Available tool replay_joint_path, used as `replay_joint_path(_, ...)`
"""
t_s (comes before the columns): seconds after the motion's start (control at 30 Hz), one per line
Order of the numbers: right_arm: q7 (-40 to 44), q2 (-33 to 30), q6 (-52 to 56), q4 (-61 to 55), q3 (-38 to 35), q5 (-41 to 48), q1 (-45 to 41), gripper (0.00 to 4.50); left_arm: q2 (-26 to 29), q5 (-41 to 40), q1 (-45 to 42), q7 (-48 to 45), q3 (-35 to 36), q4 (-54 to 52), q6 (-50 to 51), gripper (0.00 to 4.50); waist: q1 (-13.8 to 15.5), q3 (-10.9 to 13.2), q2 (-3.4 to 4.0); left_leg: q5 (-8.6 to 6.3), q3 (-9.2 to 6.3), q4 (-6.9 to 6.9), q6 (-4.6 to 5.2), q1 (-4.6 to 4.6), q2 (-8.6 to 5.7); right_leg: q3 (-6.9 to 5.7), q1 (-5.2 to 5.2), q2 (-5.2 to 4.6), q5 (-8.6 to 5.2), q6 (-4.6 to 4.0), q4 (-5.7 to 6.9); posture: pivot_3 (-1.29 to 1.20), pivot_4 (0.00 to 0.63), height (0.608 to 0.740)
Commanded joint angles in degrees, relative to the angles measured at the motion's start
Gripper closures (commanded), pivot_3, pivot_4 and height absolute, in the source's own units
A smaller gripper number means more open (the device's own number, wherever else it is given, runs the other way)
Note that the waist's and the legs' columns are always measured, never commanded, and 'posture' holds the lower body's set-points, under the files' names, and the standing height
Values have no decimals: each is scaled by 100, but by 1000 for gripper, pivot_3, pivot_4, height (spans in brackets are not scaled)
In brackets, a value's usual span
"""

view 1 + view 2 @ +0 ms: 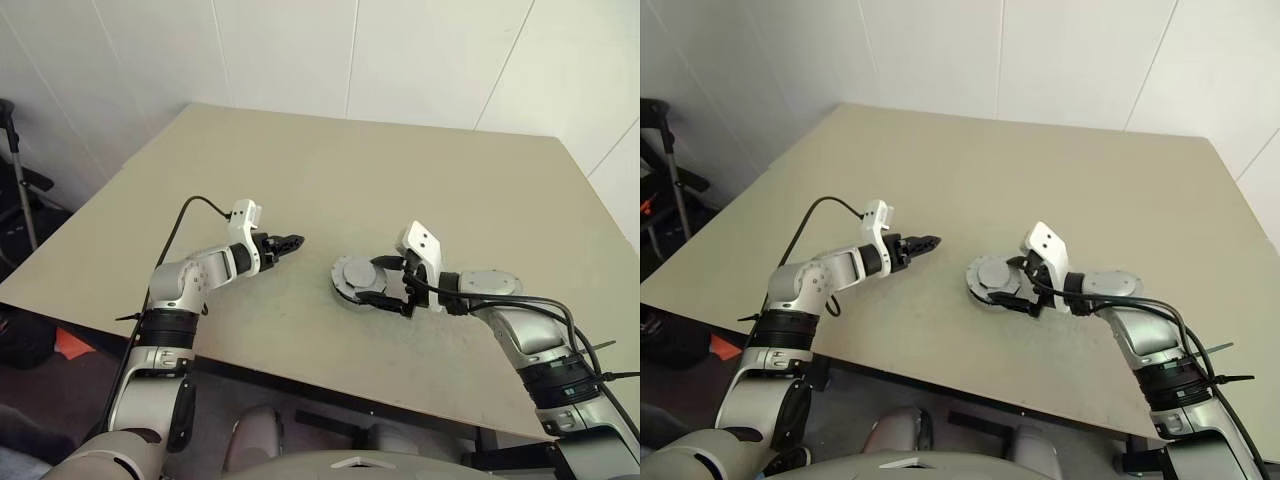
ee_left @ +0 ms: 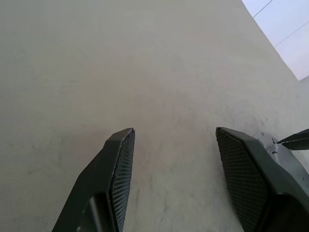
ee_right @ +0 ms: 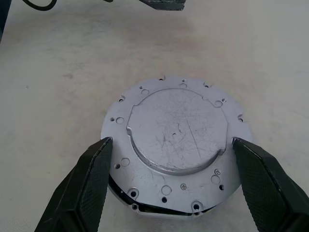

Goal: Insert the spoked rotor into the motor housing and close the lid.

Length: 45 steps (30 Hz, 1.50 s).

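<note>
The robot's right gripper should take the lid's raised centre to seat the lid, because the lid sits crooked with a dark gap above the motor housing's near edge.
The lid shows as a round silver-grey disc with a raised centre and small screw holes. It sits slightly tilted on the motor housing, with a dark gap open at one side. The spoked rotor is hidden. My right gripper is open, with one finger on each side of the lid and nothing gripped. My left gripper hangs open and empty just above the table, a short way left of the housing. In the left wrist view its fingers frame bare table.
The tan table stretches wide and bare behind and around the housing. Its front edge runs close below both arms. White walls close off the back and right. A dark stand is on the floor at the far left.
</note>
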Motion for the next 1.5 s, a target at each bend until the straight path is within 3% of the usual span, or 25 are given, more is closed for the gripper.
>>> replay_joint_path(0.03,-14,60,-128,138,56,-135,-124,8,42,-15,-136,-39,33,-136,-50,1676,-3,0,0,0,0,0,0,1,0,0,0,0,0,0,0,0,0,740)
replay_joint_path(0.23,-122,216,-81,303,-21,-180,-294,8,46,-2,-140,-31,32,-124,-60,1676,-3,0,0,0,0,0,0,2,0,0,2,0,0,0,1,0,0,740)
replay_joint_path(0.4,-103,255,-60,297,-22,-200,-362,1444,54,11,-142,-22,50,-97,-93,1676,-4,0,0,0,0,0,0,1,0,0,2,0,0,0,0,0,0,740)
replay_joint_path(1.27,28,310,646,-320,33,38,-657,1442,80,30,-109,24,76,-100,-104,1676,-133,0,0,0,0,0,1,-4,0,0,-4,1,0,-1,0,0,0,740)
replay_joint_path(1.43,-217,450,718,-171,23,-27,-701,27,95,35,-116,16,69,-106,-83,1676,-134,0,0,0,0,-1,0,-4,0,0,-4,1,0,-1,1,0,0,740)
replay_joint_path(1.5,-355,516,730,-156,10,-68,-713,27,107,34,-100,13,65,-121,-69,1676,-135,0,0,0,0,-1,0,-4,0,0,-4,1,0,-1,1,0,0,740)
